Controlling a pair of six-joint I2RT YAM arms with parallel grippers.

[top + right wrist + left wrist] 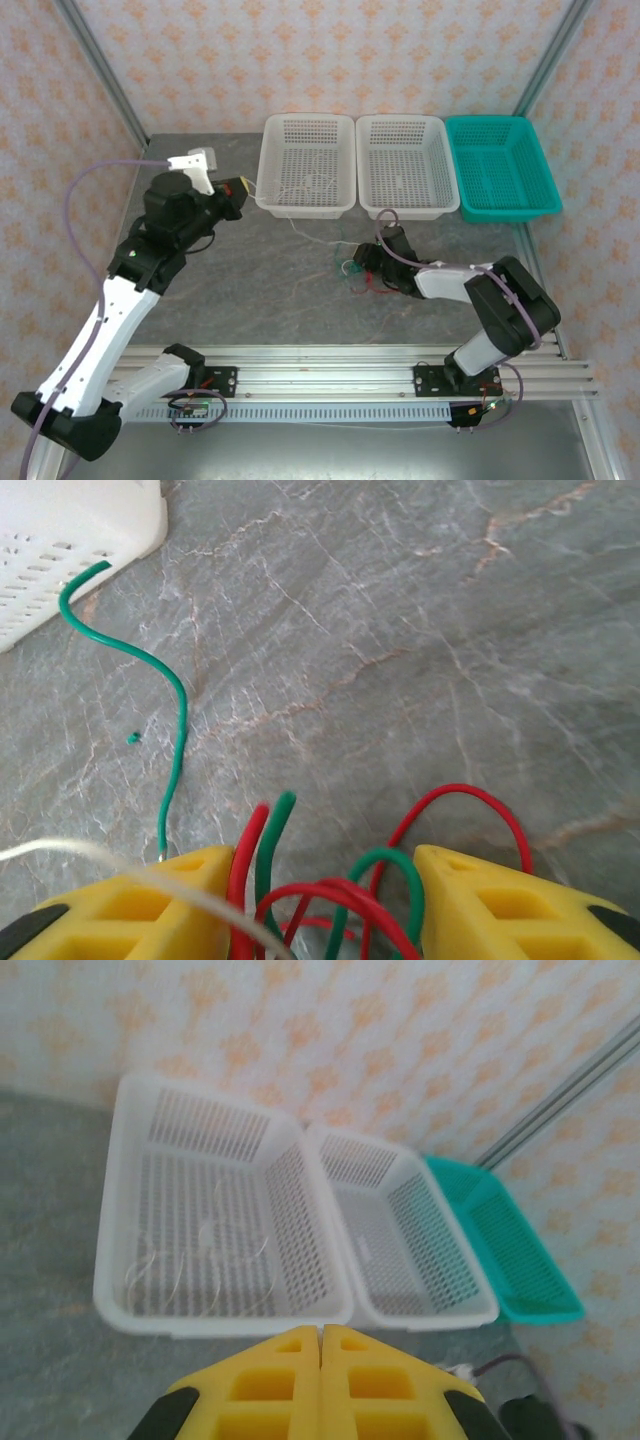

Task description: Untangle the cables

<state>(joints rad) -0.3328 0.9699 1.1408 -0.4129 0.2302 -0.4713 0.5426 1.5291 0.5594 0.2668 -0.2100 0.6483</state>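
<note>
The pale cable goes into the red and green tangle, so the robot's right gripper should hold the tangle while its left gripper pulls the pale cable away.
A tangle of thin red and green cables lies on the grey table in front of the middle basket. My right gripper is low over it and open, its yellow fingers apart. Red cables and green cables loop in the gap of this gripper. A pale cable crosses its left finger. A loose green cable runs toward a basket corner. My left gripper is shut on a thin pale cable, just short of the left white basket, where more thin pale cables lie.
Three baskets stand in a row at the back: the left white basket, a middle white basket and a teal basket. A thin pale cable trails from my left gripper down to the tangle on the table. Metal rails edge the near side.
</note>
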